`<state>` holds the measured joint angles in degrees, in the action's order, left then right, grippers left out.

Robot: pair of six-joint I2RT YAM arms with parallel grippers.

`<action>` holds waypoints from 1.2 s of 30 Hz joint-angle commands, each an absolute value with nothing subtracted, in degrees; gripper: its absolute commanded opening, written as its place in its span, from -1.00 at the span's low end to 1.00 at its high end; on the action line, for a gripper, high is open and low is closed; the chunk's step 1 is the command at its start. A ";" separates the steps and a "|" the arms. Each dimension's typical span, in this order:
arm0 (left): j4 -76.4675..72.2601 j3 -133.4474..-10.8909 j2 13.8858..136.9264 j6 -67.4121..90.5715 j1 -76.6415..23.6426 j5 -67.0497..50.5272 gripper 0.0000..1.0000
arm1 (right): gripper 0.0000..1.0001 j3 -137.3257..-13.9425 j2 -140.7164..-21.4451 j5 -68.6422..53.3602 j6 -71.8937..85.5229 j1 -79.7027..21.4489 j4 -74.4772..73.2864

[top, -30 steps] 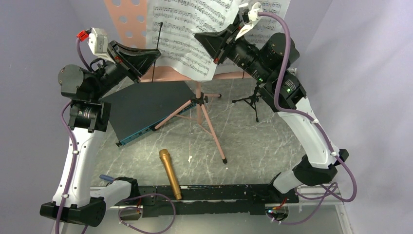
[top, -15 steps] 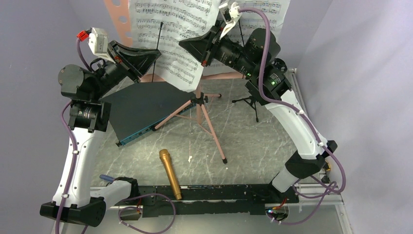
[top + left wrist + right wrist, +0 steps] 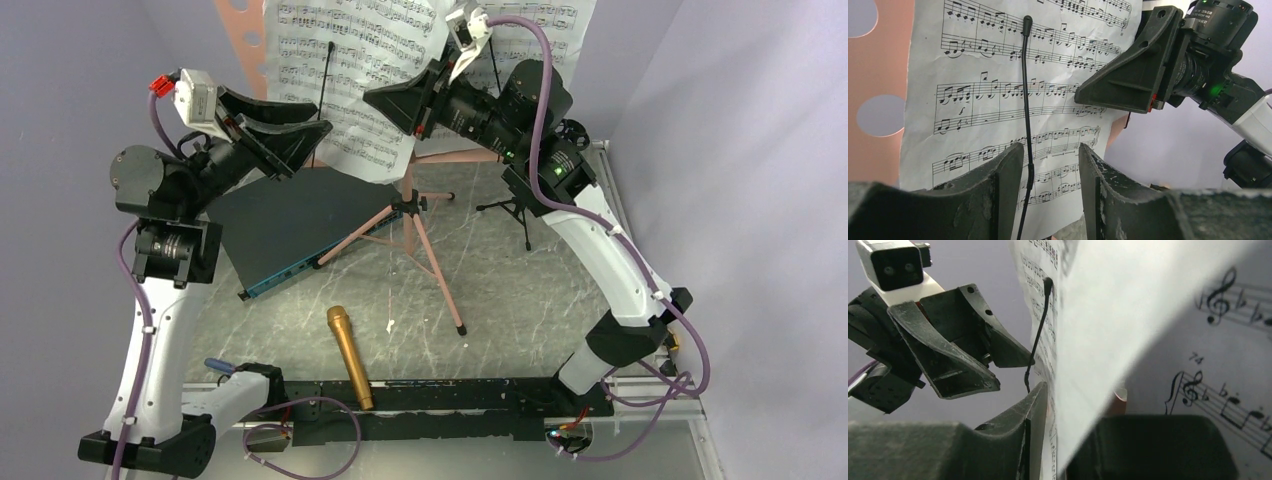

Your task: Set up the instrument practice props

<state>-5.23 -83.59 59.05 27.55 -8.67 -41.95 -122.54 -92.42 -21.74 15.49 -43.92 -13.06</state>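
Note:
My right gripper is about to pinch the first page's inner edge [image 3: 443, 38] again, because that edge overlaps the second page. It should then slide the first page toward the desk's exposed pink end [image 3: 247, 42].
The pink music stand [image 3: 437, 272] rises on tripod legs at the back of the table. One white sheet-music page [image 3: 350, 70] leans on its desk behind a thin black retainer wire [image 3: 1025, 100], and a second page [image 3: 555, 25] shows to the right. My left gripper [image 3: 305, 148] hovers open just in front of the first page [image 3: 998, 100], holding nothing. My right gripper [image 3: 385, 100] straddles that page's right edge [image 3: 1083, 340], its jaws slightly apart. The gold microphone [image 3: 350, 355] lies near the front. The small black tripod mic stand [image 3: 517, 208] is beside the right arm.
A dark flat panel with a teal edge [image 3: 290, 220] lies tilted under the left arm, touching a pink stand leg. The two grippers face each other closely across the page. Grey walls close in at the left, right and back.
The right gripper carried the page leftwards on the stand, then its jaws parted a little. The left gripper opened and its arm drew back slightly towards the front left.

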 commanded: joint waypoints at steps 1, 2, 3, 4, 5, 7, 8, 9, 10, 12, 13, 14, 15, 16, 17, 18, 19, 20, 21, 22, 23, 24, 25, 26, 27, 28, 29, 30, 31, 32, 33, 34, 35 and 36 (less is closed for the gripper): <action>-3.33 -83.12 57.22 24.88 -8.56 -40.26 0.00 | -0.50 -120.32 -88.44 -21.35 16.10 -43.74 -10.39; -2.61 -82.95 56.91 24.40 -8.61 -39.87 0.00 | -0.45 -119.59 -87.89 -21.09 16.02 -43.72 -10.44; -1.89 -82.85 56.61 23.52 -8.56 -39.51 0.00 | -0.41 -118.55 -87.22 -20.79 16.00 -43.75 -10.46; -1.00 -82.78 56.29 22.81 -8.60 -39.06 0.00 | -0.39 -117.77 -86.62 -20.30 15.88 -43.77 -10.50; -0.29 -82.71 55.93 22.18 -8.61 -38.51 0.00 | -0.38 -117.04 -85.91 -19.73 15.76 -43.73 -10.54; 2.08 -82.47 55.31 20.75 -8.54 -37.49 0.00 | -0.36 -115.40 -84.45 -18.71 15.61 -43.76 -10.52; 3.06 -82.36 55.00 19.92 -8.58 -36.83 -0.01 | -0.35 -114.46 -83.64 -18.30 15.56 -43.73 -10.42; 4.15 -81.93 54.32 19.09 -8.61 -36.19 0.00 | -0.35 -113.56 -82.83 -17.78 15.49 -43.77 -10.30; 5.08 -81.59 54.03 18.27 -8.62 -34.89 0.00 | -0.35 -112.69 -82.13 -17.33 15.52 -43.73 -10.11; 7.24 -81.18 52.71 16.46 -8.61 -32.13 0.00 | -0.37 -111.35 -80.99 -16.64 15.32 -43.69 -9.64; 8.31 -81.16 52.23 15.43 -8.61 -30.81 0.00 | -0.41 -111.13 -80.73 -16.35 15.15 -43.70 -9.63; 9.53 -81.19 51.90 14.55 -8.58 -29.44 0.00 | -0.49 -111.28 -80.69 -16.08 14.86 -43.68 -9.70; 10.80 -81.29 51.58 13.84 -8.60 -28.08 -0.01 | -0.60 -111.66 -80.87 -15.90 14.57 -43.68 -10.00; 11.94 -81.48 51.44 13.12 -8.58 -26.98 -0.01 | -0.70 -112.34 -81.23 -15.76 14.25 -43.70 -10.43; 13.05 -81.75 51.28 12.53 -8.60 -25.92 -0.02 | -0.81 -113.16 -81.68 -15.71 13.96 -43.68 -10.97; 14.12 -81.87 51.12 12.01 -8.60 -24.90 -0.03 | -0.89 -114.36 -82.36 -15.81 13.63 -43.69 -11.49; 15.09 -82.04 50.96 11.67 -8.62 -23.87 -0.04 | -0.94 -115.15 -82.80 -15.74 13.29 -43.75 -11.87; 15.95 -82.18 50.85 11.49 -8.55 -22.70 -0.06 | -0.99 -115.79 -83.17 -15.74 13.09 -43.77 -12.13; 16.67 -82.21 50.69 11.16 -8.56 -21.32 -0.08 | -1.00 -116.29 -83.49 -15.65 12.81 -43.76 -12.34; 17.33 -82.15 50.37 10.81 -8.56 -20.12 -0.09 | -1.00 -116.90 -83.88 -15.69 12.46 -43.69 -12.65; 17.72 -82.10 50.15 10.55 -8.59 -18.78 -0.08 | -1.00 -117.67 -84.24 -15.65 12.11 -43.74 -13.23; 18.06 -82.06 49.84 10.27 -8.61 -17.46 -0.07 | -1.00 -118.67 -84.79 -15.58 11.51 -43.76 -13.91; 18.43 -82.12 49.68 9.94 -8.60 -16.17 -0.05 | -1.00 -119.38 -85.12 -15.56 11.10 -43.77 -14.42; 18.76 -82.15 49.66 9.67 -8.59 -14.96 -0.02 | -1.00 -120.04 -85.30 -15.56 10.67 -43.69 -14.76; 19.13 -82.26 49.65 9.42 -8.61 -14.34 0.02 | -1.00 -120.46 -85.40 -15.61 10.31 -43.69 -14.89; 19.53 -82.53 49.78 9.10 -8.56 -13.92 0.05 | -1.00 -120.74 -85.47 -15.66 10.02 -43.75 -15.01; 19.98 -82.77 50.04 8.98 -8.56 -13.89 0.09 | -1.00 -121.03 -85.56 -15.70 9.76 -43.69 -15.15; 20.44 -83.13 50.34 8.89 -8.56 -14.14 0.12 | -1.00 -121.26 -85.60 -15.76 9.48 -43.73 -15.20; 20.82 -83.41 50.69 8.80 -8.56 -14.46 0.16 | -1.00 -121.43 -85.73 -15.83 9.27 -43.69 -15.31; 21.14 -83.63 51.00 8.75 -8.53 -14.95 0.18 | -1.00 -121.76 -85.95 -16.02 9.01 -43.68 -15.43; 21.32 -83.84 51.34 8.86 -8.60 -15.32 0.20 | -1.00 -122.26 -86.22 -16.35 8.78 -43.74 -15.68; 21.41 -83.91 51.59 8.87 -8.56 -15.67 0.21 | -1.00 -122.98 -86.66 -16.81 8.62 -43.69 -16.04; 21.40 -83.95 51.84 8.94 -8.60 -16.10 0.22 | -1.00 -123.86 -87.15 -17.24 8.44 -43.68 -16.66; 21.25 -83.89 51.99 8.96 -8.60 -16.50 0.23 | -1.00 -124.71 -87.63 -17.83 8.36 -43.68 -17.10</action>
<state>21.08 -81.69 51.27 9.89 -8.67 -16.21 -120.18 -86.63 -16.64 10.04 -43.90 -17.12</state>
